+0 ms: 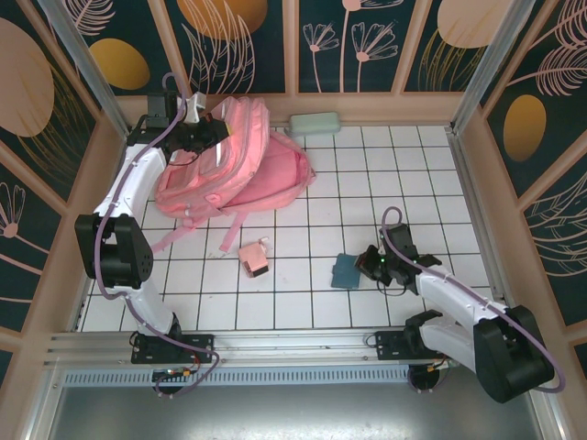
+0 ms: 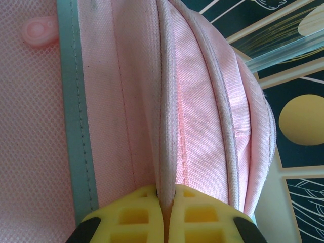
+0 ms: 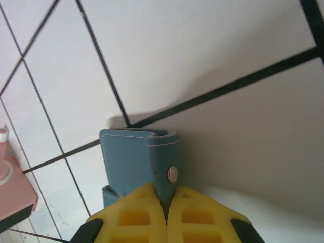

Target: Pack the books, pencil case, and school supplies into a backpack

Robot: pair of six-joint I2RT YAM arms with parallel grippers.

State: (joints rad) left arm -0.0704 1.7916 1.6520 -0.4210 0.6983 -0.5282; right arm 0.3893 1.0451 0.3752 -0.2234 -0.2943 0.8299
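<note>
The backpack's piped edge (image 2: 168, 116) is held up by my left gripper, so my right gripper should now carry the teal wallet into the backpack's opening (image 1: 273, 171) and let it go inside.
The big pink backpack (image 1: 240, 170) lies at the back left of the tiled table. My left gripper (image 1: 213, 137) is at its top and shut on a piped fabric edge of the backpack (image 2: 197, 101); the yellow fingers (image 2: 136, 212) pinch the fold between them. At the front right, my right gripper (image 1: 369, 266) is shut on the snap flap of the teal wallet (image 3: 126, 157), which sits on the tiles (image 1: 346, 271). A little pink box (image 1: 253, 258) lies left of the wallet. No books are in view.
A mint-green oblong case (image 1: 315, 122) rests against the back wall, right of the backpack. Long pink straps (image 1: 188, 234) trail toward the front. Patterned walls close the table in on three sides. The pink box's corner (image 3: 12, 190) is at the left edge of the right wrist view.
</note>
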